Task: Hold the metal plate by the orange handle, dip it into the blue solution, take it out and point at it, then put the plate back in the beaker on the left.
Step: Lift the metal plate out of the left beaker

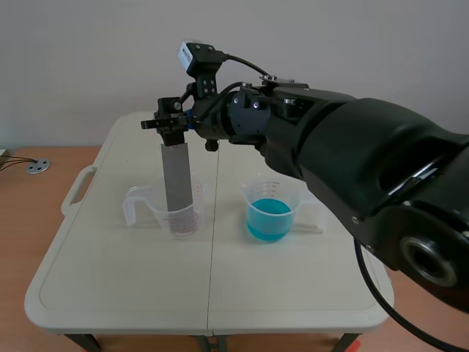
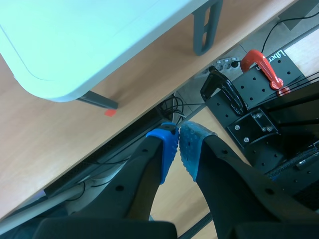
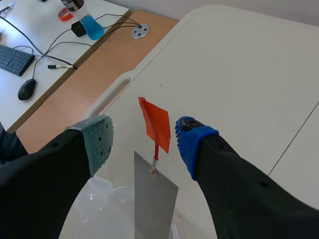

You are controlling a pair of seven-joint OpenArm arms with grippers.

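The metal plate [image 1: 176, 178] is connected to the orange handle by only a thin red stem [image 3: 156, 153], so the plate will hang down below when the robot lifts the handle.
The grey metal plate [image 1: 176, 180] stands upright in the clear left beaker [image 1: 178, 214]. Its orange handle [image 3: 154, 124] sticks up from the plate [image 3: 155, 201] above the beaker's rim [image 3: 94, 191]. My right gripper [image 1: 173, 123] reaches in from the right and hovers over the plate's top. In the right wrist view the right gripper [image 3: 144, 134] is open, one finger on each side of the handle, with gaps showing. The beaker of blue solution [image 1: 271, 213] stands to the right. My left gripper [image 2: 178, 142] is shut on nothing, off the table beside a table corner [image 2: 60, 74].
The white folding table [image 1: 110, 279] has a side handle [image 1: 79, 187] at its left edge. Beyond that edge lies a desk with a keyboard [image 3: 15, 59], a mouse [image 3: 26, 88] and cables. A black mount with a red clamp [image 2: 264, 69] stands below the left gripper.
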